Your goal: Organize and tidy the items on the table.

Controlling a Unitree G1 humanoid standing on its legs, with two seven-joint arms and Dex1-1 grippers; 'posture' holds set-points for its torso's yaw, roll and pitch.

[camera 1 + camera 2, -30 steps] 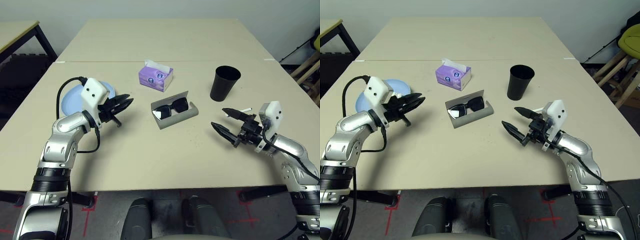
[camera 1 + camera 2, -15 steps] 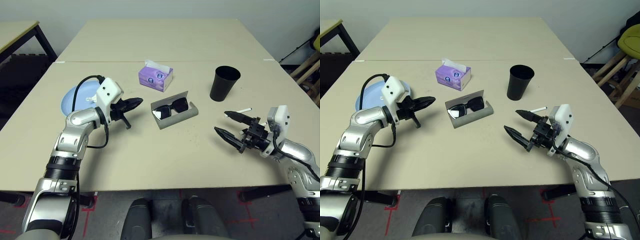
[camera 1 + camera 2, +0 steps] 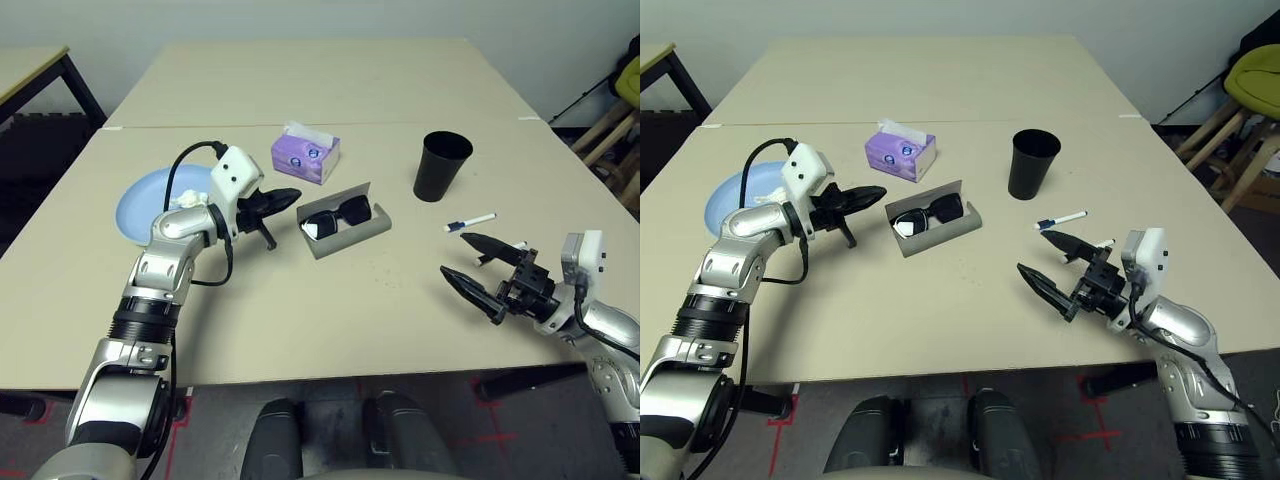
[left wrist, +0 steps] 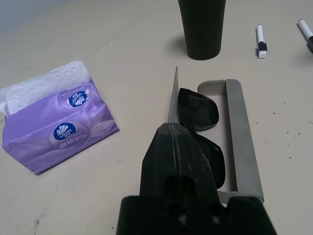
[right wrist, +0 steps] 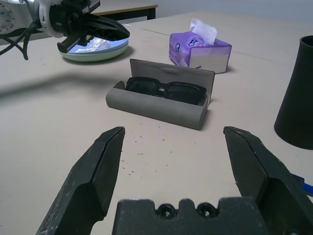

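Next, I move my left gripper behind the lid [image 3: 328,191] and push it closed, because the grey glasses case's lid [image 3: 343,197] is standing upright next to my left gripper's fingers.
Black sunglasses [image 3: 340,212] lie in the open grey glasses case [image 3: 352,231] at mid-table. My left gripper [image 3: 286,196] is shut and empty, its tip just left of the case lid. Behind it, a light blue plate [image 3: 145,207] rests on a pale green plate [image 5: 93,53] and carries crumpled white tissue [image 3: 186,199]. The purple tissue box [image 3: 305,157] and black tumbler [image 3: 440,166] stand further back. One white pen [image 3: 470,222] lies right of the case. A second pen [image 4: 305,30] lies beside my right gripper [image 3: 458,257], which hovers open and empty near the front right.
A second beige tabletop [image 3: 320,75] adjoins the far edge along a seam. A black-legged table [image 3: 40,75] stands at the far left. Wooden chair legs [image 3: 1230,150] and a yellow-green seat [image 3: 1255,80] stand at the right. The table's front middle [image 3: 320,310] is bare.
My left gripper has reached right, up to the glasses case. My right gripper has drawn back toward the front right, uncovering the white pen. The camera has shifted slightly.
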